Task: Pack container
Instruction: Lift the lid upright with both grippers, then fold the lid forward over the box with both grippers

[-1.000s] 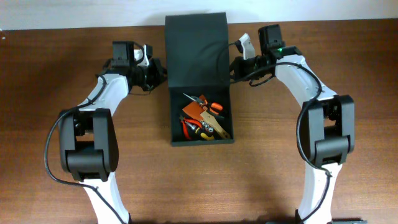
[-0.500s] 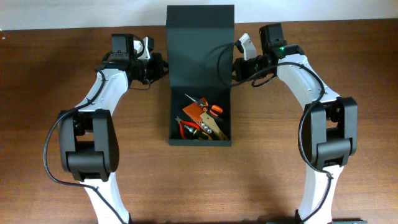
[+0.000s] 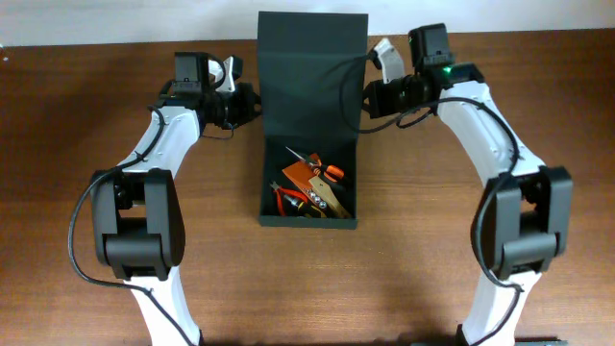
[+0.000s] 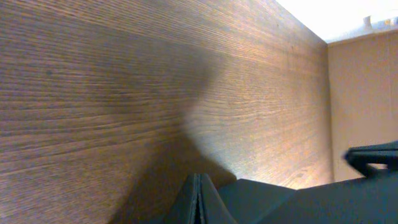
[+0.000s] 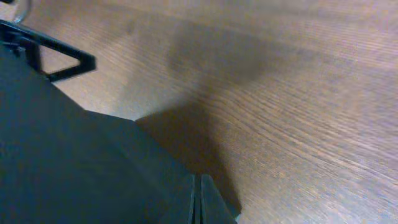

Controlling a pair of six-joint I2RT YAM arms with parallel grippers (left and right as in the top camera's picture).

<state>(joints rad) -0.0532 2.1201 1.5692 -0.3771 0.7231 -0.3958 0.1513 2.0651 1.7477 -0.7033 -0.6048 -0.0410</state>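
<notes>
My right gripper is guiding the raised lid [image 3: 312, 82] forward, and all the tools lie inside the container's sides [image 3: 311, 189]. It should keep going and let go once the lid covers the tools.
The dark green container [image 3: 307, 219] stands at the table's middle. Its flap lid [image 3: 309, 77] is raised over the back half. Several orange-handled hand tools [image 3: 312, 183] lie in the open front half. My left gripper [image 3: 248, 104] is shut, with its tips against the lid's left edge. In the left wrist view the closed fingers [image 4: 199, 200] lie beside the lid [image 4: 298, 202]. My right gripper [image 3: 369, 98] is shut at the lid's right edge. In the right wrist view its closed fingers [image 5: 198, 202] lie beside the lid [image 5: 74, 162]. Nothing shows between either pair of fingers.
The brown wooden table [image 3: 423, 240] lies all around the box. A white wall edge [image 3: 96, 19] runs along the back. Both arm bases stand at the front left and front right.
The lid has risen higher and looms larger in the overhead view. My right gripper has moved up and slightly right along the lid's edge. The left gripper has barely moved.
</notes>
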